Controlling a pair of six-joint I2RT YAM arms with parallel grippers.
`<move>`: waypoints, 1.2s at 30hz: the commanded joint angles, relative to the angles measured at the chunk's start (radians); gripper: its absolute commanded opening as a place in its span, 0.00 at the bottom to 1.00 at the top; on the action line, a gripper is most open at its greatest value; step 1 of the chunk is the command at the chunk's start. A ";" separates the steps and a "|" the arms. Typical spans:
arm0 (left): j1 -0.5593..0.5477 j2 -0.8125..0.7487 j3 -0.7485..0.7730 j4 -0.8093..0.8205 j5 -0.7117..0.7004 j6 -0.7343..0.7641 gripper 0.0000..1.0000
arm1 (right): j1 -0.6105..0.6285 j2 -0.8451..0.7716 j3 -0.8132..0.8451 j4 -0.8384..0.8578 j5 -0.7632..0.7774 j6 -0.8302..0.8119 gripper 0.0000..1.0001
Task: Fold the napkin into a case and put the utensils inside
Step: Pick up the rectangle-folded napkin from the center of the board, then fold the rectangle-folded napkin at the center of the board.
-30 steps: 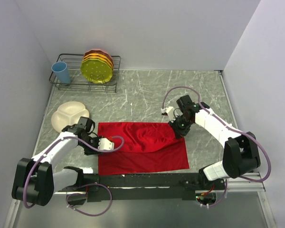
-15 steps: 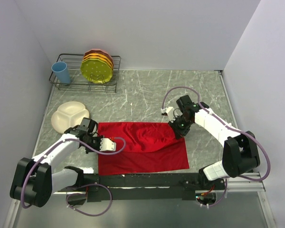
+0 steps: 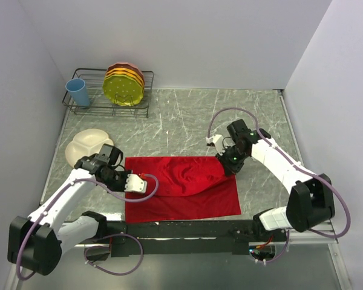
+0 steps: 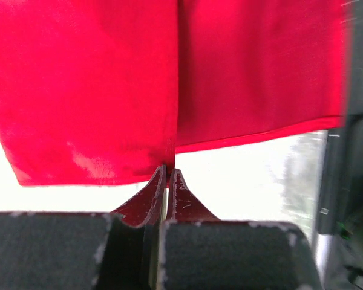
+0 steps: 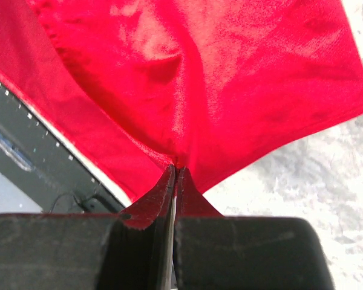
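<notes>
The napkin's held corner is in line with the napkin's side edge [image 3: 235,186], so my right gripper should go on moving it toward the napkin's near corner [image 3: 239,212] until the two corners meet, and then let go.
The red napkin [image 3: 181,187] lies on the marble table near the front edge, its far half lifted and creased. My left gripper [image 3: 122,175] is shut on the left corner of the napkin's raised upper layer; the left wrist view shows the cloth [image 4: 169,84] pinched at the fingertips [image 4: 167,171]. My right gripper [image 3: 227,167] is shut on the right corner of the napkin's raised upper layer; the right wrist view shows the cloth [image 5: 193,78] bunched into the fingertips [image 5: 176,169]. The fork and spoon are not in view.
A cream divided plate [image 3: 88,148] sits just behind the left arm. A wire rack [image 3: 109,99] at the back left holds a blue cup [image 3: 78,92] and stacked plates [image 3: 124,83]. A black bar [image 3: 187,229] runs along the front edge.
My left arm has lifted and shifted a little, holding the napkin's left corner. My right gripper has moved slightly up with its corner.
</notes>
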 commanded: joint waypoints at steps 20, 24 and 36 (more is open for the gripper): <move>-0.365 0.011 0.120 -0.404 0.156 -0.005 0.45 | 0.091 -0.116 -0.127 -0.184 0.008 -0.184 0.19; -0.317 0.006 0.166 -0.355 0.128 -0.126 0.56 | 0.073 -0.132 -0.003 -0.259 -0.032 -0.185 0.75; 0.119 0.469 0.453 0.035 0.222 -0.455 0.45 | -0.082 0.284 0.392 0.006 0.006 -0.088 0.56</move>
